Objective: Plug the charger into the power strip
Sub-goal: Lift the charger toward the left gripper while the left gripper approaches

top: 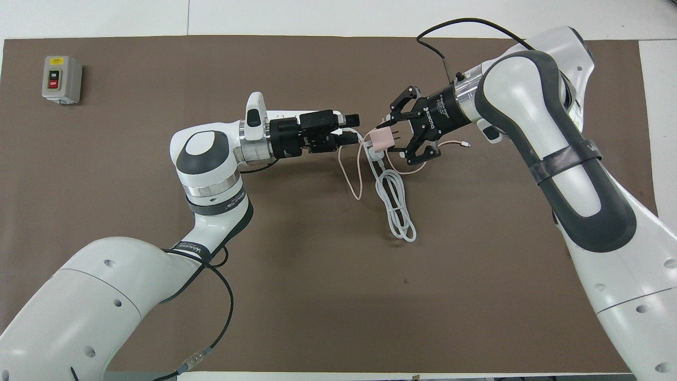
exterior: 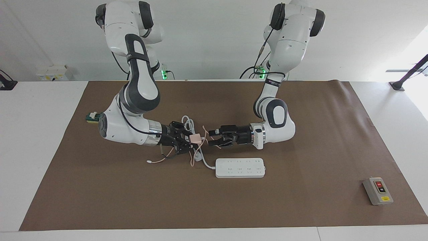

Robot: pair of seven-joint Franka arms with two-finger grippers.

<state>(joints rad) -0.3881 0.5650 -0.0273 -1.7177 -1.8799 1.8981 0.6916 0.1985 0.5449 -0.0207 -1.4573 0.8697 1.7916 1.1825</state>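
Note:
The charger's pins [top: 396, 134] point into the fingers of the robot's right gripper, so the left gripper should move back, then grab the charger by its cable end [top: 372, 136] before plugging in.
The pale-pink charger [exterior: 194, 138] [top: 380, 139] hangs above the mat with my right gripper [exterior: 192, 139] [top: 385, 139] shut on it. Its thin pink cable [exterior: 195, 152] [top: 351, 174] trails down onto the mat. My left gripper [exterior: 211, 137] [top: 351, 129] is open and level, its fingertips a short gap from the charger. The white power strip [exterior: 240, 167] lies flat, farther from the robots than the left gripper. In the overhead view that gripper covers most of the power strip [top: 285, 114].
The strip's thick white cord [exterior: 189, 129] [top: 395, 206] lies coiled under the charger, its white plug beneath the two grippers. A grey switch box [exterior: 378, 191] [top: 61, 79] sits in a far corner of the mat. A green block [exterior: 91, 117] shows beside the right arm's elbow.

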